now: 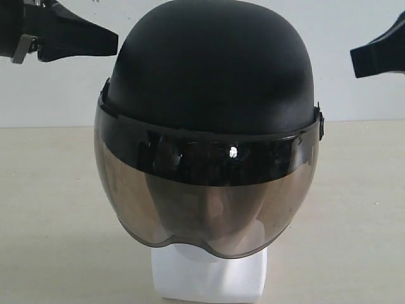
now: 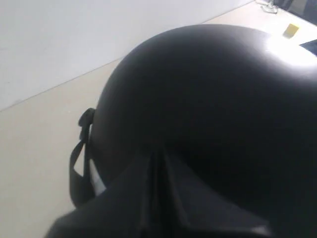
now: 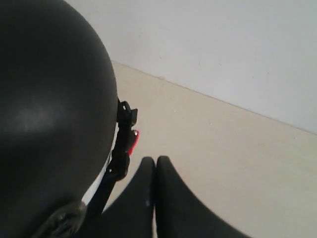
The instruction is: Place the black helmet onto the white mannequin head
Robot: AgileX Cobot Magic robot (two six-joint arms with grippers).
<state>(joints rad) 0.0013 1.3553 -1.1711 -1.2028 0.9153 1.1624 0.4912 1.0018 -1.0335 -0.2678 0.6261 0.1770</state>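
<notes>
My left gripper should push the shell point(image 1: 131, 58) level while my right gripper steadies the opposite side, because the black helmet's visor point(image 1: 209, 158) is slanted over the white mannequin head.
The black helmet point(image 1: 212, 69) sits upright over the white mannequin head, whose blocky neck base point(image 1: 212, 278) shows below the smoky visor point(image 1: 209, 202). A faint face shows through the visor. My left gripper point(image 1: 115, 40) hangs shut at the helmet's upper left, its tips close to the shell and holding nothing. In the left wrist view the joined tips point(image 2: 157, 156) point at the helmet's dome point(image 2: 213, 99). My right gripper point(image 1: 354, 60) is shut and empty, apart from the helmet at upper right. Its closed tips point(image 3: 155, 161) hover over the table beside the helmet point(image 3: 49, 109).
A beige tabletop point(image 1: 50, 221) spreads around the head, with a white wall point(image 1: 354, 101) behind. A black strap point(image 2: 77, 168) hangs from the helmet's side, and a red buckle piece point(image 3: 133, 141) shows at the other side. A small yellow object point(image 2: 291, 29) lies far off.
</notes>
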